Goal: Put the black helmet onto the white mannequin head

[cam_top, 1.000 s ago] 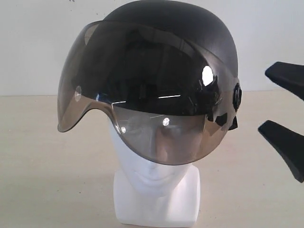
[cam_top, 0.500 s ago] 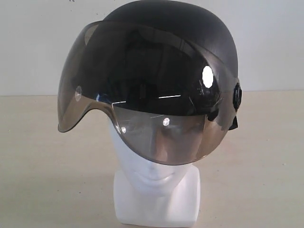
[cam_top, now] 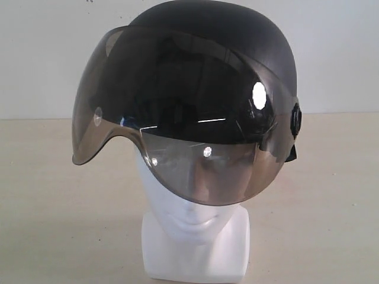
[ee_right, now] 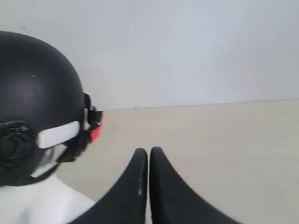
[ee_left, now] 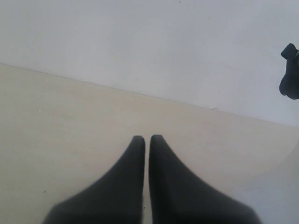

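I should push the helmet's side with my right gripper to turn the black helmet straight, because it sits twisted, with its visor's notch beside the white mannequin head's face.
The black helmet sits on the white mannequin head, its smoky visor down over the face. The exterior view shows neither gripper. In the right wrist view the helmet and a bit of the white head lie off to one side, apart from my right gripper, which is shut with nothing in it. My left gripper is also shut and empty, above bare table.
The pale wooden table runs back to a white wall. A dark part shows at the edge of the left wrist view; I cannot tell what it is.
One second ago the right gripper stood open at the right edge of the exterior view. It has since drawn out of that view. The helmet and head have not moved.
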